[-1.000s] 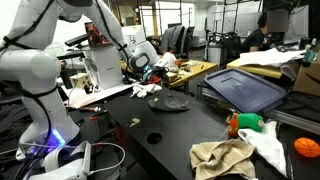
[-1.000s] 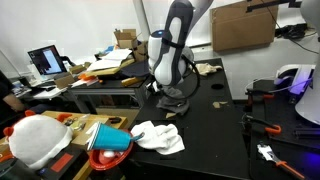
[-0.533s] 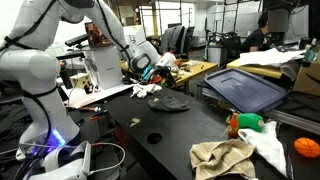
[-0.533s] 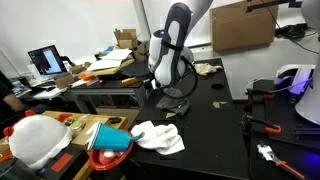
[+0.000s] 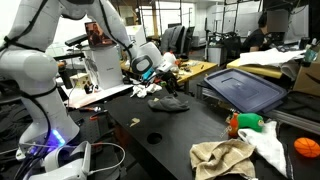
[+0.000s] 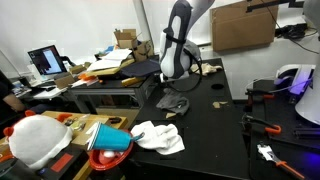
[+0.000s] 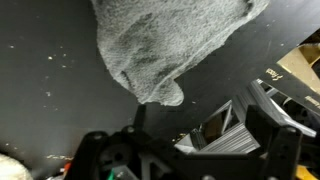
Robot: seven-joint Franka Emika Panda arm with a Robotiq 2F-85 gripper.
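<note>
The grey cloth's corner [image 7: 163,90] is in front of one finger, away from the middle of my open gripper. Next, my gripper moves over the corner before it goes down to pinch its tip [image 7: 173,96].
A dark grey cloth [image 5: 170,102] lies crumpled on the black table [image 5: 190,135], also visible as the cloth [image 6: 175,103] in both exterior views. My gripper [image 5: 158,76] hangs open just above its edge, apart from it. The gripper [image 6: 178,80] is lifted clear of the cloth. In the wrist view the grey cloth [image 7: 170,45] fills the top of the picture. The gripper [image 7: 210,138] has its dark fingers [image 7: 285,150] spread wide, with nothing between them, over the table's edge.
A beige towel [image 5: 225,158], a white rag [image 5: 266,141], a green and orange bottle [image 5: 245,122] and an orange ball [image 5: 306,148] lie near the table's front. A dark tray [image 5: 245,88] stands behind. A white cloth [image 6: 158,137] and red-handled tools [image 6: 262,125] lie nearby.
The gripper has opened, let go of the grey cloth and risen a little. The cloth now lies on the table.
</note>
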